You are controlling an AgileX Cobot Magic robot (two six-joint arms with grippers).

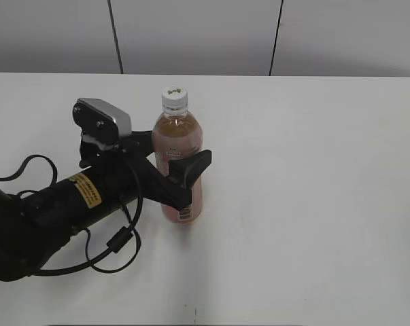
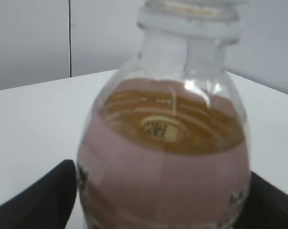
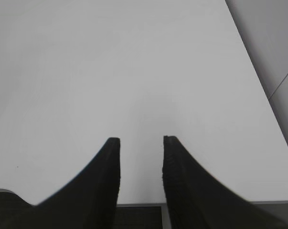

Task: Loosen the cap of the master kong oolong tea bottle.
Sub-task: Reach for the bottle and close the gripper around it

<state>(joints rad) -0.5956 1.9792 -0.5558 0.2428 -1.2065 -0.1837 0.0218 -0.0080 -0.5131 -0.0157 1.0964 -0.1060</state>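
My left gripper is open around the bottle [image 1: 179, 141], which stands upright with the cap [image 1: 175, 98] pointing up. It should close next and tip the bottle toward my right gripper, and my right gripper should take the cap.
The master kong oolong tea bottle [image 1: 179, 136] stands upright on the white table, with amber tea and a pink label. Its white cap [image 1: 175, 97] is on top, and nothing touches it. My left gripper [image 1: 183, 157] is open around the bottle's middle, one black finger across the front and one behind. In the left wrist view the bottle [image 2: 167, 181] fills the frame between the two finger pads of the left gripper [image 2: 163, 195], and only the cap's lower edge [image 2: 191, 5] shows. My right gripper [image 3: 141, 140] is open and empty over bare table, outside the exterior view.
The white table [image 1: 313, 204] runs back to a grey panelled wall [image 1: 191, 34]. The left arm's black cables [image 1: 116, 244] loop in the air beside the arm at the front left. The table's right edge [image 3: 258, 71] shows in the right wrist view.
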